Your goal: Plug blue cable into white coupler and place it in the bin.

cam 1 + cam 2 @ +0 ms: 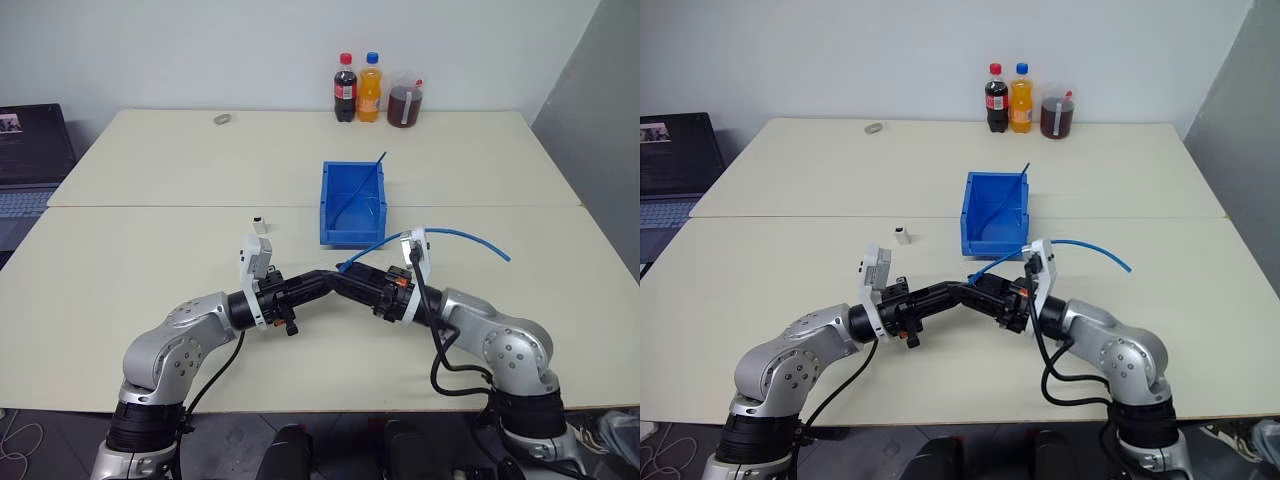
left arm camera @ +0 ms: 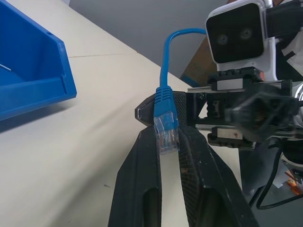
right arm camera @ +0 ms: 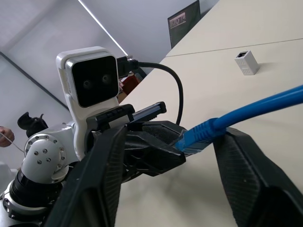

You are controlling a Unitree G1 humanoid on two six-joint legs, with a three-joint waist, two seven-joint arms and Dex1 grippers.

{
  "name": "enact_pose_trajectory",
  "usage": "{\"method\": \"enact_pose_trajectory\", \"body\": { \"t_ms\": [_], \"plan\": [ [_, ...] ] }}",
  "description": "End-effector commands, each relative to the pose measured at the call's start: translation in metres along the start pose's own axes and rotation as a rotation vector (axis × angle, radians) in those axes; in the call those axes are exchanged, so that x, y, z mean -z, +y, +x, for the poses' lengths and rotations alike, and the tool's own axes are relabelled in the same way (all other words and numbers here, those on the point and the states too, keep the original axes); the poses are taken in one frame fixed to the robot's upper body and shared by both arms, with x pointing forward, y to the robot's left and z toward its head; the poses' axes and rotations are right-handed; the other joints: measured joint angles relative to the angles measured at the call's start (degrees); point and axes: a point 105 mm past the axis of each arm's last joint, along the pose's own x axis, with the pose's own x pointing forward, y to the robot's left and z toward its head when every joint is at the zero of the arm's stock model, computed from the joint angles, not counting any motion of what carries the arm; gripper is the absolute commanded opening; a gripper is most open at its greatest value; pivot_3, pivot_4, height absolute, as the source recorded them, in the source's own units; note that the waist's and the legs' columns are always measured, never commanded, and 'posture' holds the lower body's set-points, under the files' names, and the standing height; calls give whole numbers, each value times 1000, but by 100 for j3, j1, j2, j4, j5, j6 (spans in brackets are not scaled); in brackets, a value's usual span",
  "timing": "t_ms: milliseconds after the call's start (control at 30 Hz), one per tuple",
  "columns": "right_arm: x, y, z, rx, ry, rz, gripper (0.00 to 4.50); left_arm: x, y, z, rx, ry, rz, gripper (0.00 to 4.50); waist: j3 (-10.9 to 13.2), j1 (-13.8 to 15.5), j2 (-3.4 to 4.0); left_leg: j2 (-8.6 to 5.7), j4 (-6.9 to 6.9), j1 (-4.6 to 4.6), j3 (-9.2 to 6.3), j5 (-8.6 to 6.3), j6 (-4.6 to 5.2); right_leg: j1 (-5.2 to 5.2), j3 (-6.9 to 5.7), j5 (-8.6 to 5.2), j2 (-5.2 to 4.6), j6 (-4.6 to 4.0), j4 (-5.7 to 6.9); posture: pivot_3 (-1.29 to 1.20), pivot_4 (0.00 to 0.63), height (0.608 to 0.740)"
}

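Observation:
My right gripper should take the blue boot while my left gripper is closed on the clear plug (image 2: 166, 138), and only then should my left gripper open and get the white coupler.
The blue cable (image 1: 470, 237) arcs above the table from my right side to its clear plug (image 2: 165, 135). My left gripper (image 2: 166, 137) is shut on that plug, in front of my chest. My right gripper (image 3: 175, 135) faces it tip to tip. Its fingers stand apart on either side of the cable's blue boot (image 3: 199, 135), so it is open. The white coupler (image 1: 260, 224) stands alone on the table, to the left beyond the grippers. The bin (image 1: 328, 200) sits just beyond both grippers, at mid table.
A thin dark-blue strand (image 1: 362, 185) leans inside the bin. Two bottles (image 1: 345, 88) and a jar (image 1: 405, 100) stand at the table's far edge, with a small ring (image 1: 222, 120) to their left. A laptop (image 1: 30, 150) sits at the far left.

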Motion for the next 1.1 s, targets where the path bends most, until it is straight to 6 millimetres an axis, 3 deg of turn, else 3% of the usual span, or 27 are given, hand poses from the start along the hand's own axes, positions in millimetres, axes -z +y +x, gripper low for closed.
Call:
{"method": "enact_pose_trajectory", "body": {
  "t_ms": [33,300,733,800,1100],
  "plan": [
    [-11,14,4,-80,-41,-9,1951,-6,-6,-1,17,-14,32,225,0,-1,0,0,0,0,0,0,0,0,0,0,0,0,0,0,150,740],
    [-10,19,1,-121,-39,45,199,-3,-5,-4,16,-4,32,223,0,-1,0,0,-1,0,2,0,0,-1,2,0,0,0,-1,0,150,740],
    [-3,27,-2,-162,4,77,161,-2,-2,-5,17,5,41,222,0,-1,0,0,-2,-1,2,0,0,-1,1,0,0,0,-1,0,150,740],
    [-4,26,-2,-156,0,71,161,2,-1,-7,12,34,57,926,0,-1,0,0,-2,-1,2,0,0,-1,1,0,0,0,-1,0,150,740],
    [-5,21,-2,-125,-8,35,158,17,-1,-25,-14,129,123,2645,1,-6,2,2,-8,-2,5,0,1,-6,5,-1,2,0,-5,0,150,740]
  ]
}}
